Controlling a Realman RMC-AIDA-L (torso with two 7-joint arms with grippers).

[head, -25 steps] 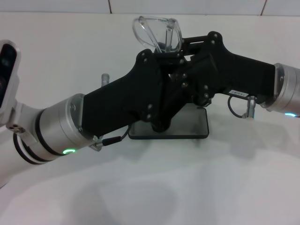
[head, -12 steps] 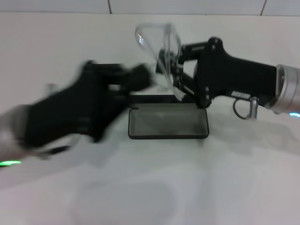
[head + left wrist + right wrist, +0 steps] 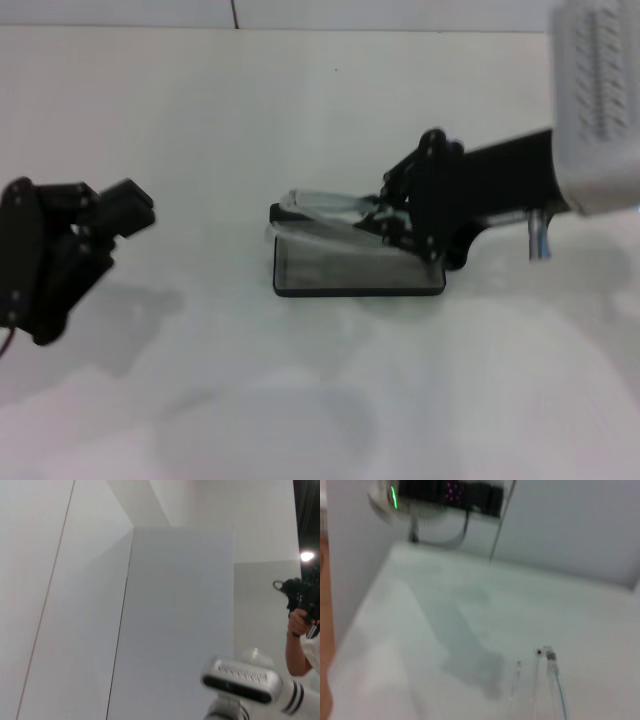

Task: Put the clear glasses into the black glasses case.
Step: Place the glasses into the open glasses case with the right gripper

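My right gripper should lower the clear glasses [image 3: 322,234] next until they touch the case's grey lining [image 3: 345,270], then let go, because they stretch lengthwise over the open black glasses case.
The black glasses case [image 3: 360,278] lies open at the table's middle, grey lining up. My right gripper [image 3: 392,216] reaches in from the right, low over the case's back edge, shut on the clear glasses [image 3: 318,218]. The glasses are tilted and stretch lengthwise over the case, with their left end hanging over the case's back left corner; I cannot tell whether they touch the case. In the right wrist view the see-through temple arms [image 3: 551,679] show above the white table. My left gripper [image 3: 95,208] is far off to the left, above the table, shut and holding nothing.
White table [image 3: 330,400] all around the case, with a tiled wall behind. The left wrist view looks away from the table at grey wall panels, the right arm with its wrist camera [image 3: 242,680] and a person [image 3: 301,630] at the edge.
The left arm has let go and swung away from the glasses to the far left. The right gripper has brought the glasses down from high behind the case to its back edge.
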